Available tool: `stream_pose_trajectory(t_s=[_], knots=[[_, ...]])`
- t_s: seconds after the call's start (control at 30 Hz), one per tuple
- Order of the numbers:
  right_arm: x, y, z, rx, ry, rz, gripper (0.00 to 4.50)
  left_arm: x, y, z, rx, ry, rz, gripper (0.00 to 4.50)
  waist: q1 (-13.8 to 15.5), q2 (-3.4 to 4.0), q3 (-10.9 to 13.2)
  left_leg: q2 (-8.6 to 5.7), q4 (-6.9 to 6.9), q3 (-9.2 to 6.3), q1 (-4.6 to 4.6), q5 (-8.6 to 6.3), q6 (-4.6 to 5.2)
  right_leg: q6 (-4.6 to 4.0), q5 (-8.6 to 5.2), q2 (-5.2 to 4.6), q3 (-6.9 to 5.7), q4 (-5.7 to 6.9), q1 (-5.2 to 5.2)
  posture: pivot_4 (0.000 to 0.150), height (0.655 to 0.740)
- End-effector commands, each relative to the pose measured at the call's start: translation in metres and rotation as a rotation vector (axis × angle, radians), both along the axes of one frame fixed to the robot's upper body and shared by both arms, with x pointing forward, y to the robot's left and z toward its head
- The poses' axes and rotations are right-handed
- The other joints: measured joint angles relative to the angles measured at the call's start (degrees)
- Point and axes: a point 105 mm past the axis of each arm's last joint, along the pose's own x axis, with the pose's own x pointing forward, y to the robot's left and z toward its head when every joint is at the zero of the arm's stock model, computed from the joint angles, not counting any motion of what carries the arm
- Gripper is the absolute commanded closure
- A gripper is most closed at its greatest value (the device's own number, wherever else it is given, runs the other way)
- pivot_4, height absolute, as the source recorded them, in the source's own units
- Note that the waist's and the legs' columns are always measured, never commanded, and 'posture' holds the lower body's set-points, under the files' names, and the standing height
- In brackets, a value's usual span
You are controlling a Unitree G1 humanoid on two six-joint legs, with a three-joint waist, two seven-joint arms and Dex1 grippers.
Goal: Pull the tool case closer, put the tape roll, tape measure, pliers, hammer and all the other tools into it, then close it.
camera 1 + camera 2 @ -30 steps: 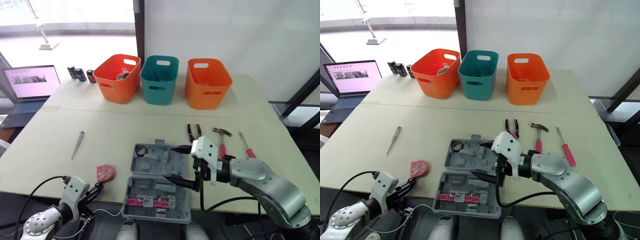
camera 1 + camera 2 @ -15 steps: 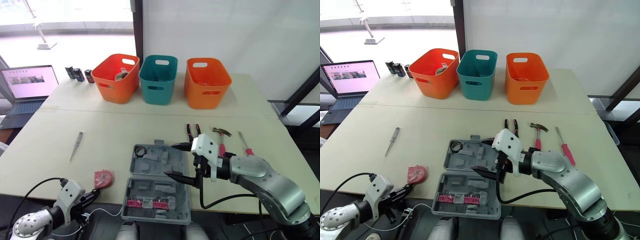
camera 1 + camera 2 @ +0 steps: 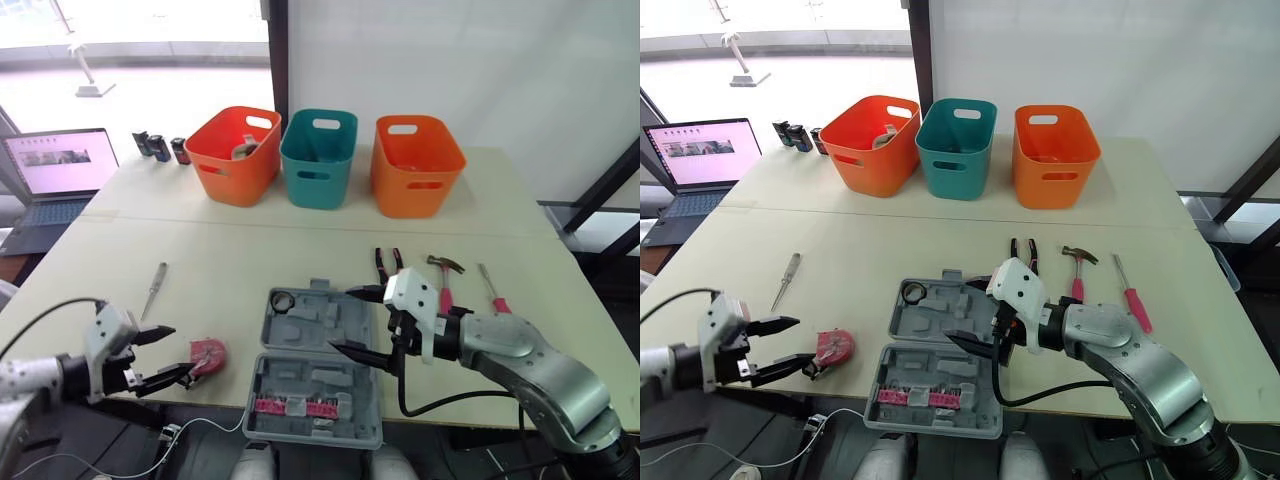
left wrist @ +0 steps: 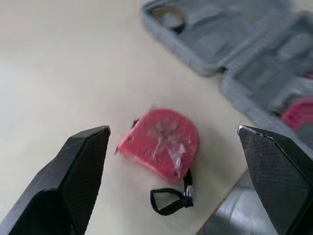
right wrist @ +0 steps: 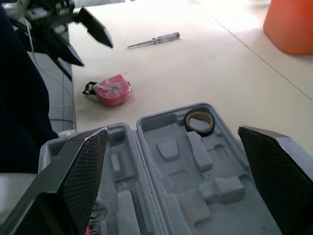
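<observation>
A black strap lies in a loose loop at the red tape measure's corner, so I expect the strap to hang down when the robot lifts the tape measure.
The grey tool case lies open near the table's front edge, with a tape roll in a recess of its far half. A red tape measure lies just left of the case. My left gripper is open at table level beside it; in the left wrist view the tape measure sits ahead between the spread fingers, untouched. My right gripper hovers open over the case's right side. Pliers, a hammer and a pink-handled screwdriver lie right of the case. A clear-handled screwdriver lies at the left.
Two orange baskets and a teal one stand in a row at the back. A laptop and small dark items sit at the far left. A cable hangs below the table's front edge.
My left gripper has risen from below the table's front edge to table level beside the tape measure, and its fingers have spread open. The right arm has held still.
</observation>
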Motion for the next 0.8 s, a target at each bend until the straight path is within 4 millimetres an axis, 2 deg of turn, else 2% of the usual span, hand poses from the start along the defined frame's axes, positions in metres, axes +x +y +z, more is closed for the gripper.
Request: stream_pose_trajectory(t_s=[0.03, 0.27, 0.53, 0.8], knots=[[-0.002, 0.002, 0.010, 0.021, -0.042, 0.009, 0.00, 0.006, 0.007, -0.012, 0.126, 0.012, -0.162, 0.03, 0.0, 0.03, 0.0, 0.00, 0.01, 0.01, 0.00, 0.00, 0.00, 0.00, 0.00, 0.00, 0.00, 0.00, -0.03, 0.150, 0.7400], [-0.006, 0.002, 0.010, 0.025, -0.046, -0.015, 0.00, 0.028, 0.006, -0.040, 0.174, 0.003, -0.287, 0.03, 0.0, 0.02, 0.0, 0.01, 0.02, 0.00, -0.44, 0.04, 0.05, 0.21, 0.10, 0.06, -0.01, 0.07, -0.15, 0.150, 0.7400], [-0.010, -0.003, 0.009, 0.013, -0.043, -0.064, 0.00, 0.034, -0.008, -0.061, 0.167, 0.035, -0.357, 0.03, 0.0, -0.01, 0.0, 0.03, 0.11, -0.01, -0.47, 0.07, 0.02, 0.36, 0.13, 0.08, -0.01, 0.26, -0.18, 0.150, 0.7400], [-0.014, -0.003, 0.010, 0.017, -0.033, -0.074, 0.00, 0.042, -0.011, -0.081, 0.272, 0.046, -0.376, 0.03, 0.4, 0.01, 0.0, 0.03, 0.18, -0.02, -0.33, 0.22, -0.01, 0.19, 0.04, 0.08, -0.01, 0.63, -0.12, 0.150, 0.7400]])
